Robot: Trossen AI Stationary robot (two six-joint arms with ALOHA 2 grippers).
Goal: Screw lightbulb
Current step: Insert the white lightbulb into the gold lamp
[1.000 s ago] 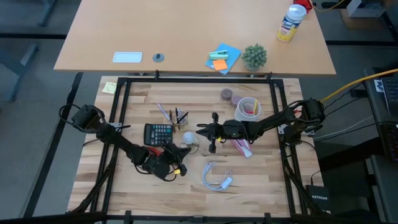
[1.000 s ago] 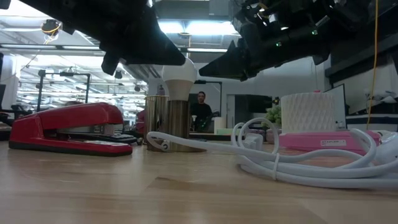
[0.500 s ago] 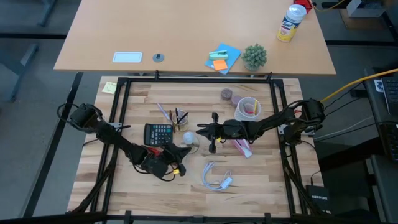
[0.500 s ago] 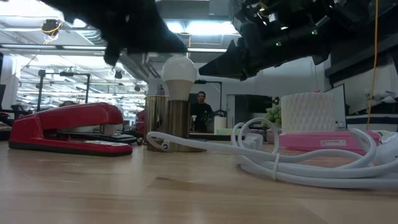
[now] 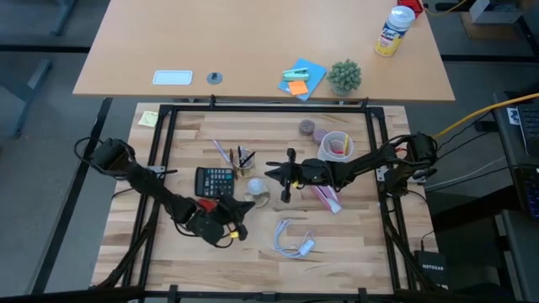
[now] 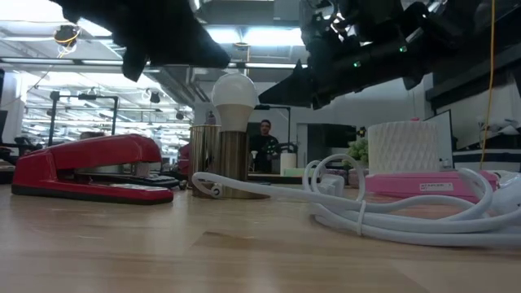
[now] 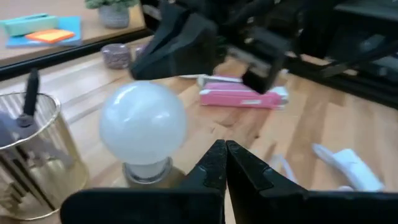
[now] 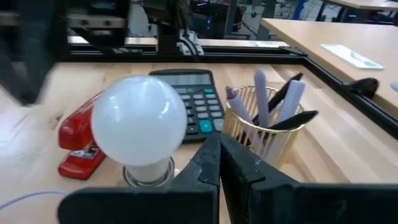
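My right gripper's fingers are clear of the lightbulb's far side (image 5: 257,180). I should press them against its globe (image 5: 258,187) and sweep them nearer while my left gripper sweeps farther.
The frosted-white lightbulb (image 5: 255,188) stands upright with its screw end in a brass socket base (image 6: 232,167) near the table's middle. It also shows in the left wrist view (image 7: 143,127) and the right wrist view (image 8: 138,127). My left gripper (image 5: 238,212) is shut and empty, a little to the near left of the bulb. Its shut fingertips show in the left wrist view (image 7: 225,149). My right gripper (image 5: 270,174) is shut and empty, just to the far right of the bulb. Its shut fingertips show in the right wrist view (image 8: 219,146).
A black calculator (image 5: 215,179), a red stapler (image 5: 217,203) and a gold pen cup (image 5: 242,164) lie left of the bulb. A white looped cable (image 5: 291,239) lies nearer. A pink box (image 5: 328,199) and a white cup (image 5: 337,147) lie to the right.
My left gripper has drawn back from the bulb toward the table's near left. In the low view its tip still shows just above the bulb's top. The bulb has stayed upright in its base.
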